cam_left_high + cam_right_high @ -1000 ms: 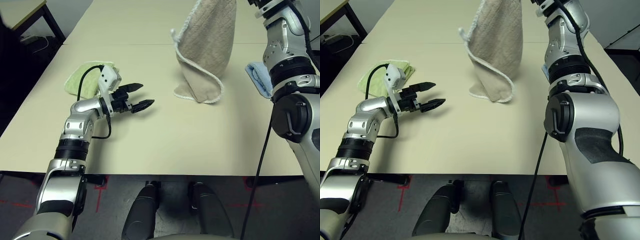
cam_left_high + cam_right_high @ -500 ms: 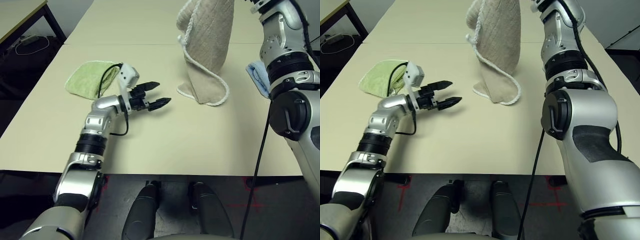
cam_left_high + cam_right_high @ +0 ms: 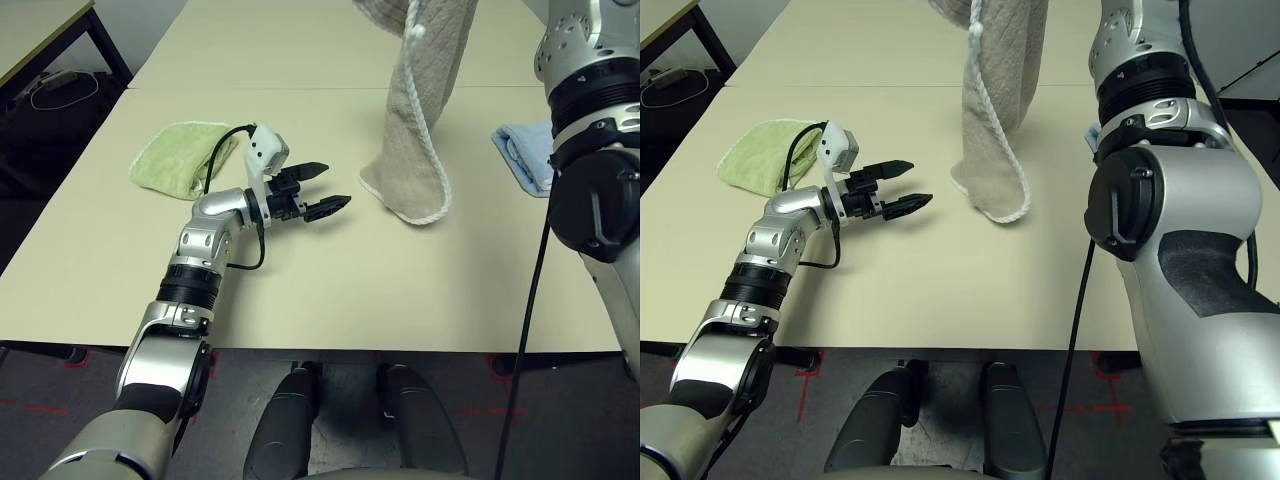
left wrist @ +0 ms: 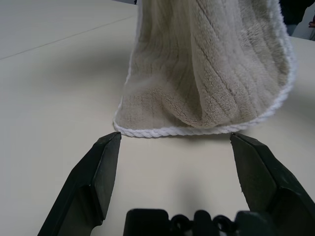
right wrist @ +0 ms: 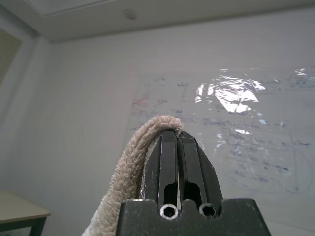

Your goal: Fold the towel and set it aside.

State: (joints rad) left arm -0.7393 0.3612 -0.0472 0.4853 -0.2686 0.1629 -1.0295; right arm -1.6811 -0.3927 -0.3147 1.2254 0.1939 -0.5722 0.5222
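Note:
The beige towel's lower edge [image 4: 172, 132] lies broadside across my left gripper's open fingers. My left gripper should swing round and grab the towel's near corner [image 3: 436, 214].
The beige towel [image 3: 420, 110] hangs down from above the table, and its white-edged lower end [image 3: 405, 200] rests on the tabletop. In the right wrist view my right gripper [image 5: 177, 140] is shut on the towel's top edge [image 5: 130, 164], held high in the air. Low over the table, my left gripper [image 3: 325, 190] is open and pointing at the towel's lower end, a short way to its left. In the left wrist view the towel's lower edge [image 4: 197, 130] lies just beyond the spread fingertips [image 4: 110, 142], not touching them.
A folded light green towel [image 3: 178, 160] lies at the left behind my left arm. A folded light blue towel [image 3: 525, 155] lies at the right beside my right arm [image 3: 590, 110]. A second table [image 3: 40, 25] stands at the far left.
The right arm has raised the towel, so it hangs longer and narrower with less cloth on the table. My open left gripper has moved right, close to its lower end.

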